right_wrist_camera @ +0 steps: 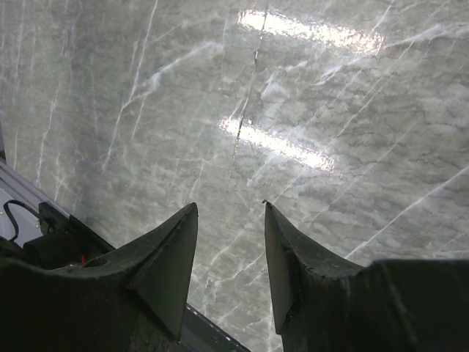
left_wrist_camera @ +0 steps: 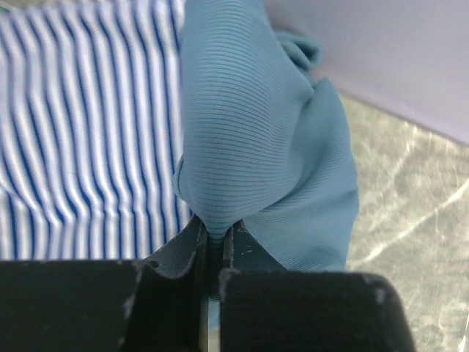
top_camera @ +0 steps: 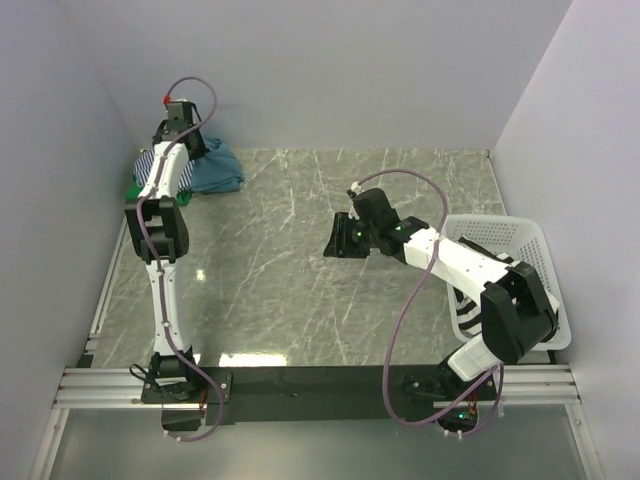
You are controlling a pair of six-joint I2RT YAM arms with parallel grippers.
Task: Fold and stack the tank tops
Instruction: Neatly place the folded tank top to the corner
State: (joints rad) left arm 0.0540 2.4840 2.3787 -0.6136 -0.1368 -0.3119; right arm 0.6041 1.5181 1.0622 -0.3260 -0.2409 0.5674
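Note:
The striped top is lying open next to the teal-blue tank top's held fold [left_wrist_camera: 231,165]. My left gripper keeps moving this fold across until it covers the stripes [top_camera: 146,164].
The teal-blue tank top [top_camera: 216,168] lies bunched at the far left corner of the table. My left gripper [top_camera: 188,138] is over it, shut on a fold of this teal cloth [left_wrist_camera: 249,147]. The thin navy-white striped top [left_wrist_camera: 88,132] lies under and left of it, and shows beside the arm in the top view [top_camera: 147,165]. A bit of the green top [top_camera: 131,186] peeks out at the left. The bold black-white striped top [top_camera: 508,262] lies in the basket, mostly hidden. My right gripper [top_camera: 337,237] is open and empty above the table's middle, its fingers [right_wrist_camera: 176,249] over bare marble.
A white plastic lattice basket [top_camera: 530,250] stands at the right edge of the table under my right arm. Walls close the table on the left, back and right. A metal rail [top_camera: 320,385] runs along the near edge.

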